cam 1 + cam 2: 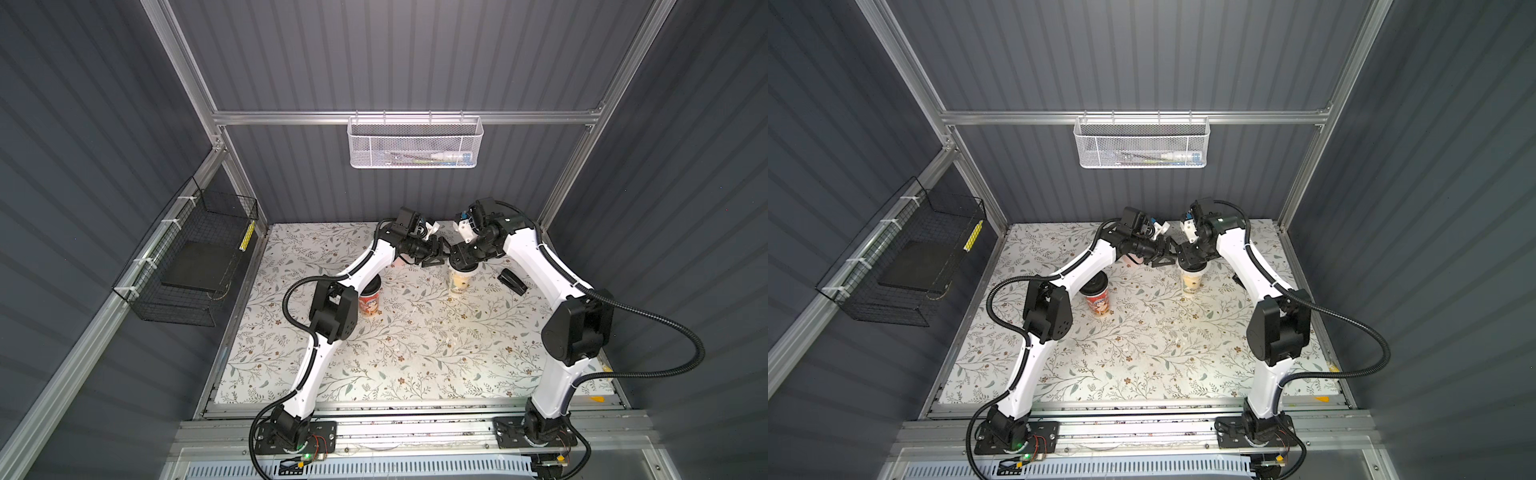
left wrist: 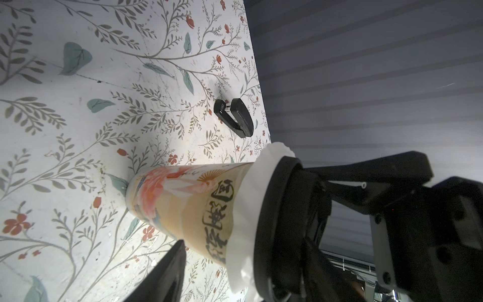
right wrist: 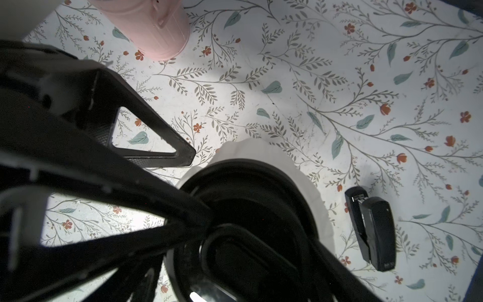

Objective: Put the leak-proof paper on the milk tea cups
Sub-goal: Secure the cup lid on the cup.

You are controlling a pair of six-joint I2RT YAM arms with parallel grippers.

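Next, my right gripper leaves the raised top and straddles the rim (image 3: 311, 214) beside the stapler, because my left gripper only reaches its own side of the lid's rim (image 3: 207, 174).
The cream-yellow milk tea cup (image 1: 459, 284) (image 2: 183, 206) stands upright at the back of the table. A sheet of leak-proof paper (image 2: 248, 209) (image 3: 311, 188) is draped over its mouth, with a black lid (image 2: 266, 214) (image 3: 248, 183) sitting on top of it. My right gripper (image 1: 459, 264) comes down from above, its fingers holding the lid's raised top. My left gripper (image 1: 440, 254) is open at the rim, one finger (image 2: 167, 274) beside the cup wall and the other over the lid. The red-orange milk tea cup (image 1: 370, 305) stands under my left arm and wears a black lid (image 1: 1096, 284).
A black stapler (image 1: 512, 281) (image 3: 373, 227) lies right of the cream cup. A pink pen holder (image 3: 151, 28) stands behind the left gripper. A white mesh basket (image 1: 415, 143) hangs on the back wall and a black wire basket (image 1: 187, 262) on the left wall.
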